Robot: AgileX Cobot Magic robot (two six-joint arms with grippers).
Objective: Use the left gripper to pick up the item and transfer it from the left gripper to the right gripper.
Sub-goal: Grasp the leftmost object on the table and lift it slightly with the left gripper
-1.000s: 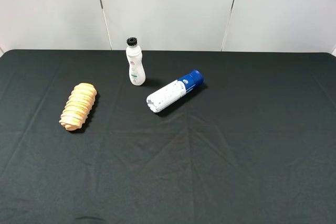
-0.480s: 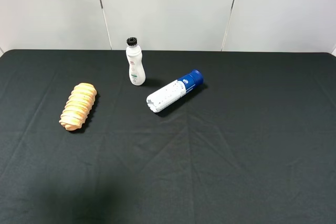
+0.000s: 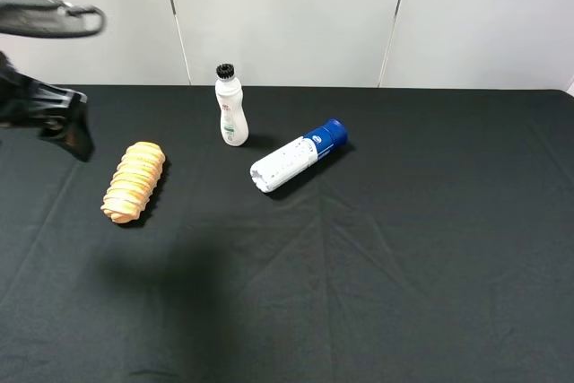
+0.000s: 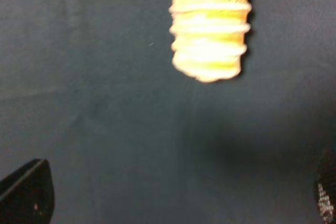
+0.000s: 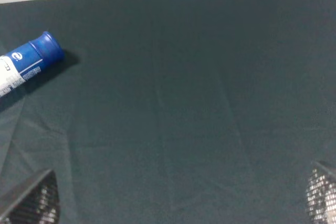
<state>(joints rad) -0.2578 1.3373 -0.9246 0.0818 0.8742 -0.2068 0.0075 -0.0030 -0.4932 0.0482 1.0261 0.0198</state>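
Note:
I can see my left gripper's wide fingers lined up across the loaf's narrow width (image 4: pixel 210 30), so I should keep going down over its ridged middle (image 3: pixel 133 185) until both fingers are on either side of it.
The item, a golden-tan ridged loaf (image 3: pixel 134 182), lies on the black cloth at the left. In the left wrist view, one end of the loaf (image 4: pixel 210 24) lies ahead of the fingertips. My left gripper (image 3: pixel 70 127) hangs in the air just left of and behind the loaf, apart from it. Its jaws stand wide apart and empty in the left wrist view (image 4: pixel 176 198). My right gripper (image 5: pixel 176 198) is open and empty over bare cloth. It is outside the exterior high view.
A white bottle with a black cap (image 3: pixel 230 107) stands upright at the back. A white-and-blue cylindrical bottle (image 3: pixel 298 156) lies on its side near the middle; its blue end shows in the right wrist view (image 5: pixel 31 61). The black-clothed table (image 3: pixel 404 266) reaches a pale wall behind.
My left arm has come into the exterior high view from the left and now hangs beside the loaf, casting a shadow on the cloth. The loaf and both bottles have not moved.

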